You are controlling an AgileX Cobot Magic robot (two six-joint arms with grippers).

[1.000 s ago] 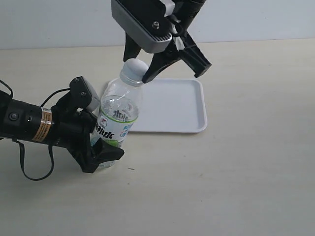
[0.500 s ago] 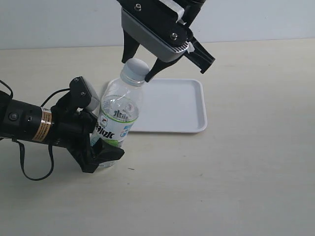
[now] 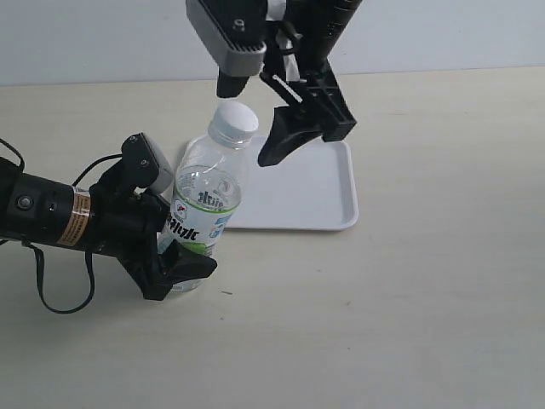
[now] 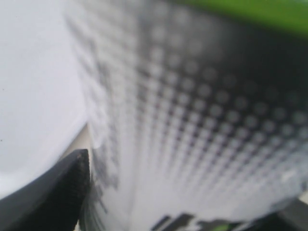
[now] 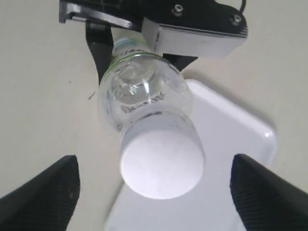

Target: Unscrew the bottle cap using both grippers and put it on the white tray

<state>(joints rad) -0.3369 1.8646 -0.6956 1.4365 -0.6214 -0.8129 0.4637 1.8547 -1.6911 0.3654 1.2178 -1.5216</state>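
Note:
My other gripper will twist the white bottle cap (image 3: 234, 122), and the cap will turn and come off alone, because my left gripper is clamping the clear bottle's lower body (image 3: 191, 254).
The clear bottle (image 3: 204, 200) with its white-and-green label leans slightly on the table, and my left gripper (image 3: 181, 249) is shut on its lower body. The label (image 4: 192, 120) fills the left wrist view, with one black finger (image 4: 48, 197) pressed against it. The white bottle cap (image 3: 233, 122) sits on the bottle's neck. My right gripper (image 3: 249, 123) hangs over the cap and is open. In the right wrist view the cap (image 5: 162, 166) lies between the two fingertips (image 5: 53, 192), and there is a clear gap on each side. The white tray (image 3: 315, 183) lies just behind the bottle.
The bottle's body (image 5: 142, 103) and the tray (image 5: 236, 154) lie beneath the right gripper (image 5: 156, 192), and the left arm's wrist (image 5: 192, 33) lies beyond them. The left arm's black cable (image 3: 51, 294) loops onto the beige table (image 3: 409, 324).
The right gripper's jaws have spread wide and come off the cap, and its wrist has turned. The bottle and the left gripper have not moved.

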